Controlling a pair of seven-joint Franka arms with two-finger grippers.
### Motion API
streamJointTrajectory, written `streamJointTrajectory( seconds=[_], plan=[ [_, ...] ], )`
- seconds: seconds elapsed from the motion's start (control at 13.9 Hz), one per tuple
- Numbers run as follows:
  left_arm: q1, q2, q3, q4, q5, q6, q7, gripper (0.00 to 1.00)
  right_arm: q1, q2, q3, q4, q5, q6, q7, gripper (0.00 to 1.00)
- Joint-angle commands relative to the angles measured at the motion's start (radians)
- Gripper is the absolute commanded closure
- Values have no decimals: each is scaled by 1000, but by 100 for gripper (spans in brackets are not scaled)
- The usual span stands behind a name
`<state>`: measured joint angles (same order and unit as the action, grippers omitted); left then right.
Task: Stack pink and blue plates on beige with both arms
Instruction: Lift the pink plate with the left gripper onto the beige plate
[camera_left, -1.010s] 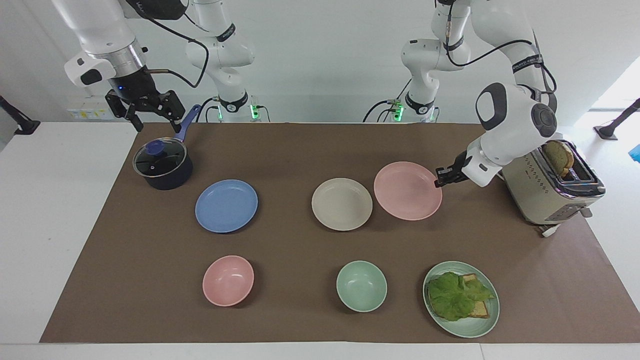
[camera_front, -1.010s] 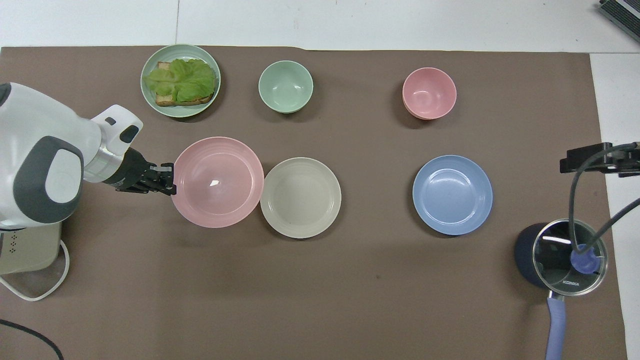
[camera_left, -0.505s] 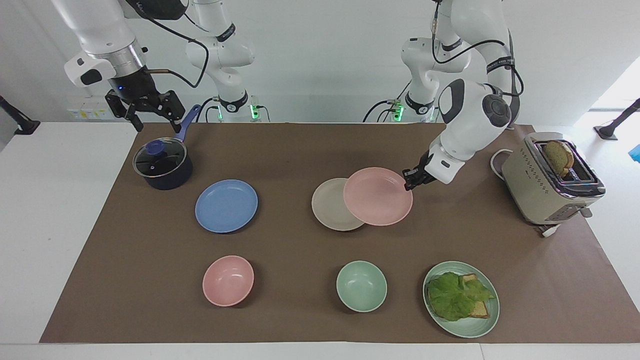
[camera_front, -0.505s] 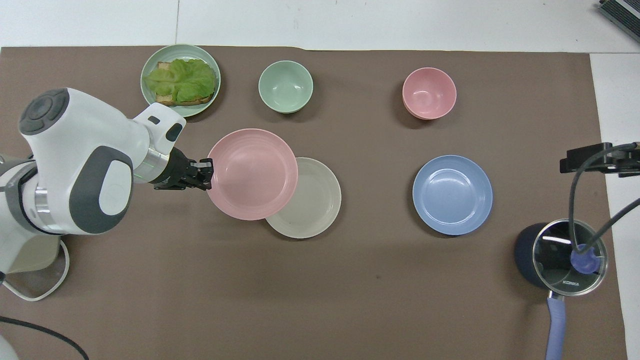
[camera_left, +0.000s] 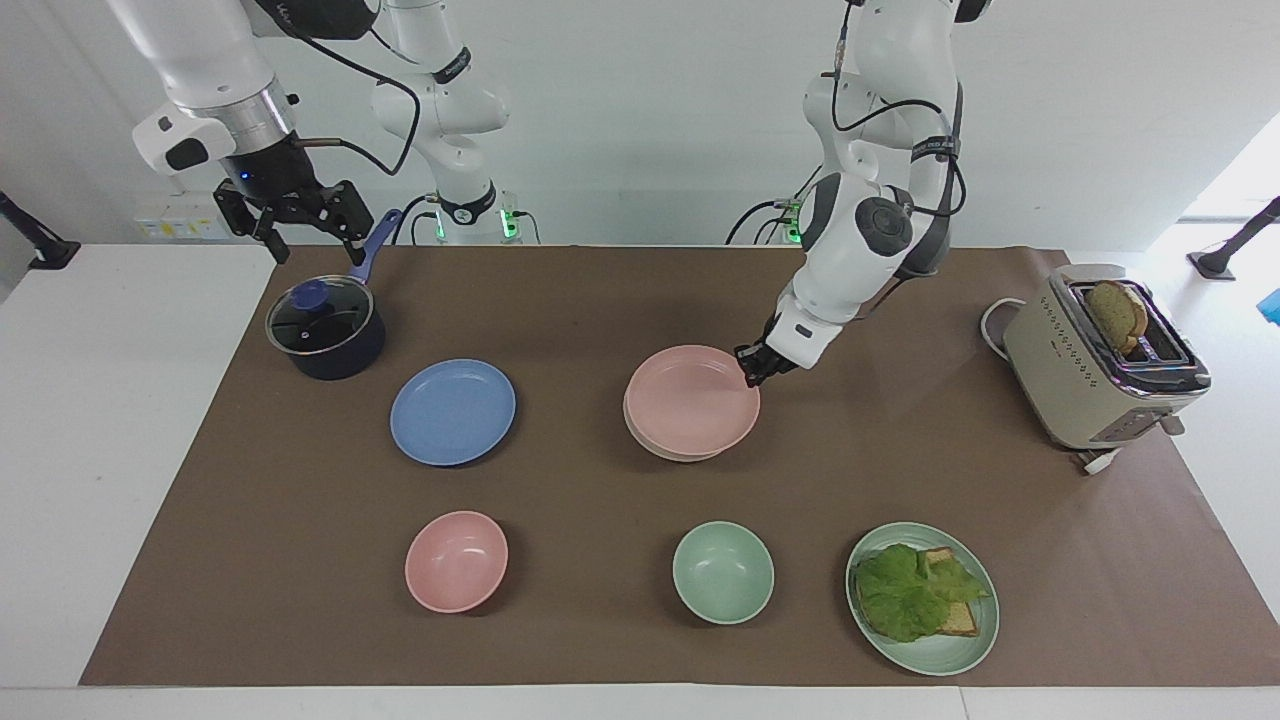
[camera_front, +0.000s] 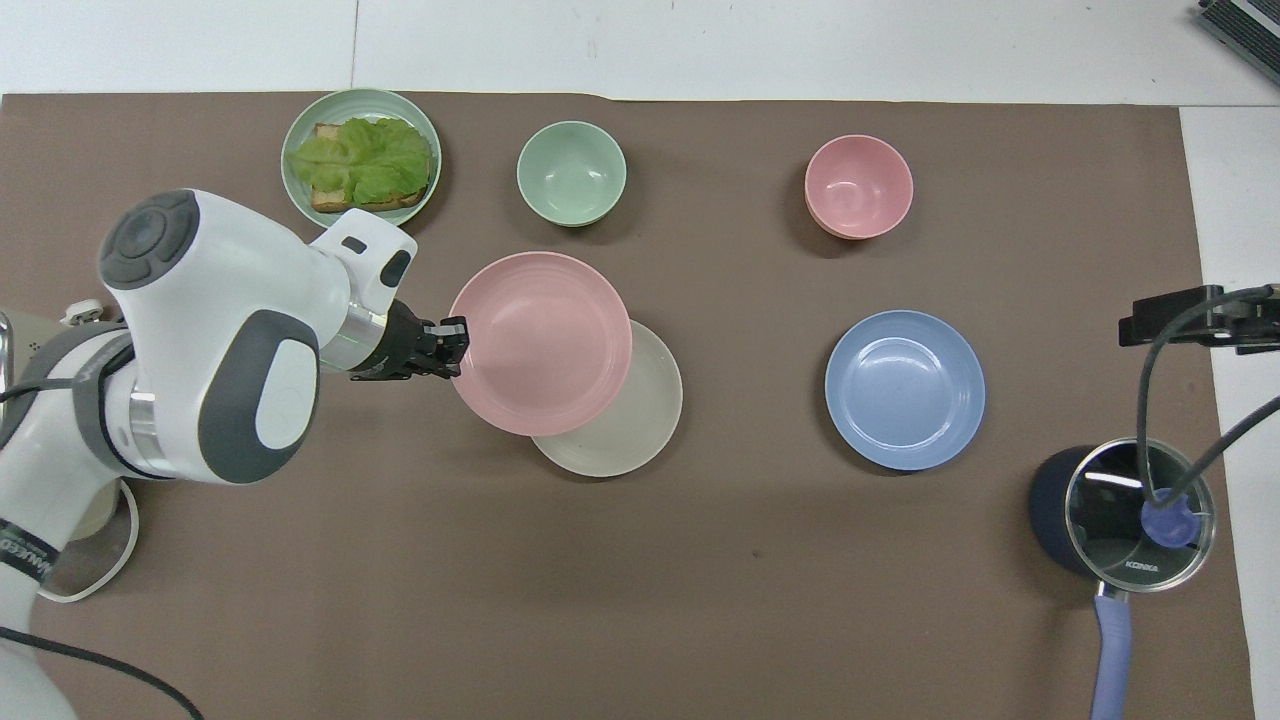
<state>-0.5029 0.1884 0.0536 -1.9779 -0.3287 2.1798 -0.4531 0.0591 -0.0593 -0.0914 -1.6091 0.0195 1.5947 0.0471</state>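
Observation:
My gripper will lower the blue plate (camera_front: 906, 390), and the blue plate will cover nearly the whole stack, because it looks as wide as the beige plate (camera_front: 651, 416).
My left gripper (camera_left: 752, 368) (camera_front: 455, 345) is shut on the rim of the pink plate (camera_left: 690, 398) (camera_front: 545, 345), at the edge toward the left arm's end of the table. The pink plate hangs level just over the beige plate (camera_left: 662, 448) (camera_front: 640, 430) and covers most of it; only a sliver of beige rim shows in the facing view. The blue plate (camera_left: 452, 411) (camera_front: 905, 390) lies flat on the mat toward the right arm's end. My right gripper (camera_left: 313, 250) waits open, high over the pot, with nothing in it.
A dark pot with a glass lid (camera_left: 325, 328) stands under the right gripper. A toaster (camera_left: 1100, 365) sits at the left arm's end. A pink bowl (camera_left: 456, 560), a green bowl (camera_left: 722, 572) and a green plate with lettuce toast (camera_left: 922, 598) lie farthest from the robots.
The left arm has carried the pink plate from beside the beige plate, on the toaster's side, to over it. The right arm has not moved.

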Motion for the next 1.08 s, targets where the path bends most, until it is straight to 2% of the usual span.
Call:
streamJointTrajectory(
  seconds=[0.0, 0.22, 0.87, 0.94, 1.01],
  plan=[
    [-11, -9, 17, -38, -20, 29, 2, 100, -1, -19, 5, -17, 5, 7, 11, 0],
    [-14, 2, 17, -67, -21, 81, 1, 100, -1, -19, 5, -17, 3, 17, 11, 0],
    [-33, -1, 17, -67, -21, 77, 4, 100, -7, -19, 2, -22, 2, 25, 14, 0],
    [-33, -1, 17, -67, -21, 77, 7, 96, -7, -20, 4, -23, 2, 25, 14, 0],
    [-33, -1, 17, -67, -21, 78, 8, 50, -2, -20, 4, -23, -6, 25, 19, 0]
  ],
)
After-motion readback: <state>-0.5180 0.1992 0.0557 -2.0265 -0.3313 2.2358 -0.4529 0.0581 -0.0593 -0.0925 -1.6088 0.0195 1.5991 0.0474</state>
